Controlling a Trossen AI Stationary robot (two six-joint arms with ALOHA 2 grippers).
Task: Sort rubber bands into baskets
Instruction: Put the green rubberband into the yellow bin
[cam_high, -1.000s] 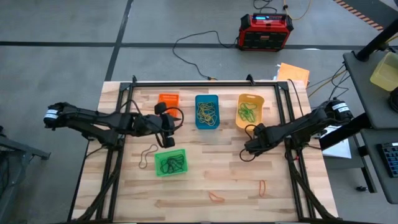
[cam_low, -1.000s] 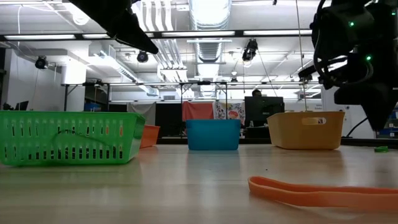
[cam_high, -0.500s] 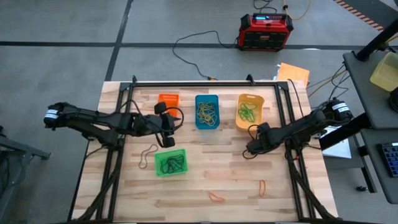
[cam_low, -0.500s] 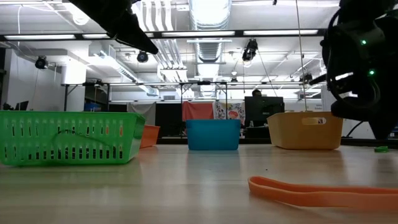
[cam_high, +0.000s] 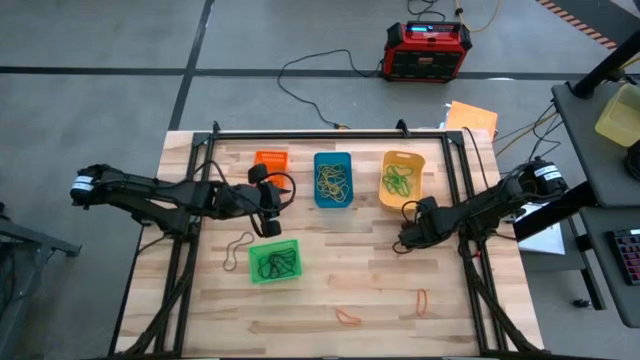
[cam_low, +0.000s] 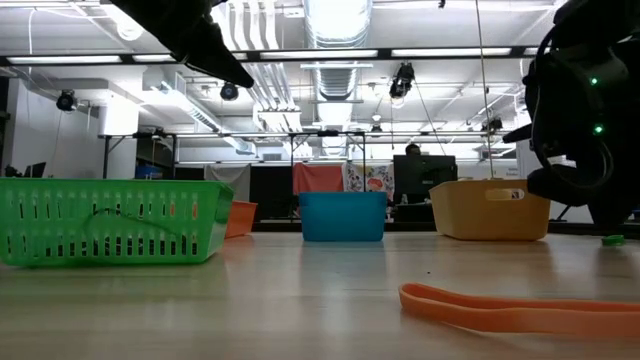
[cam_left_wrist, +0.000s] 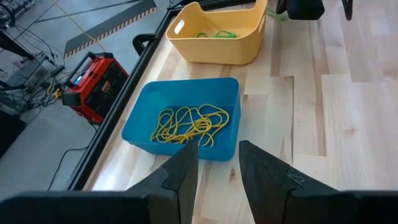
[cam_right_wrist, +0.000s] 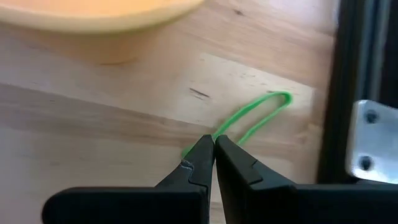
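My right gripper's fingers are closed above the green band (cam_right_wrist: 273, 106), which is lying flat on the wood. Next, I open them and bring them down around the green band's strands (cam_right_wrist: 233, 124).
Four baskets stand on the wooden table: orange (cam_high: 271, 158), blue (cam_high: 333, 180) with yellow bands, yellow-orange (cam_high: 402, 178) with green bands, and green (cam_high: 274, 262) with dark bands. My right gripper (cam_right_wrist: 214, 140) is shut and points down, just near of the yellow-orange basket (cam_high: 406, 240). Its tips are over one end of a green rubber band (cam_right_wrist: 252, 121) that lies flat on the wood beside the black frame rail. My left gripper (cam_left_wrist: 217, 152) is open and empty, raised left of the blue basket (cam_left_wrist: 180, 118). My right gripper's shut fingertips (cam_right_wrist: 200, 151) come from above at the green band's near end (cam_right_wrist: 186, 150). They cover that end, so I cannot tell whether they touch it. The band's far loop (cam_right_wrist: 283, 97) lies flat on the table.
Loose bands lie on the table: a brown one (cam_high: 238, 248) left of the green basket, an orange one (cam_high: 348, 316) and a red one (cam_high: 422, 298) near the front edge. A black frame rail (cam_right_wrist: 357, 81) runs right beside the green band. A red-and-black box (cam_high: 428, 50) sits on the floor beyond.
My right gripper has sunk toward the table, shifted a little toward the right edge, and rolled at the wrist. The left arm and the baskets have not moved.
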